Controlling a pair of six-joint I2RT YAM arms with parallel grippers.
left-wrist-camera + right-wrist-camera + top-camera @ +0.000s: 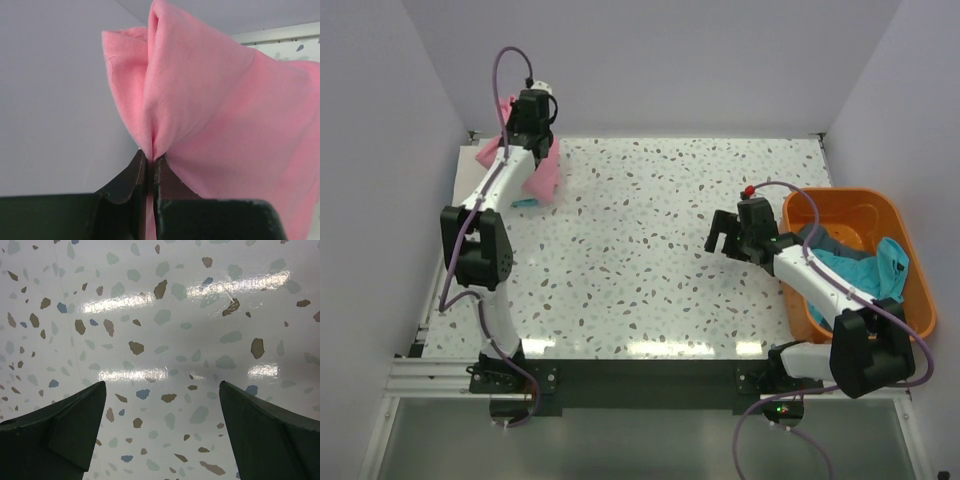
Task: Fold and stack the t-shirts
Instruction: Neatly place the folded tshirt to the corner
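Note:
Next, I pull the pink t-shirt's pinched fold back toward the far wall corner before my left gripper opens, because the pink t-shirt still leaves the stack's left wall side uncovered.
The pink t-shirt hangs bunched at the table's far left corner, lifted by my left gripper. In the left wrist view the left gripper is shut on a pinched fold of the pink t-shirt. A small teal edge shows under the pink cloth. A teal t-shirt and a grey one lie in the orange basket at the right. My right gripper is open and empty above the speckled table, left of the basket. The white t-shirt is partly in view, under and left of the pink one.
White walls close the table at the back and both sides. The basket stands against the right wall beside my right arm. A metal rail runs along the near edge by the arm bases.

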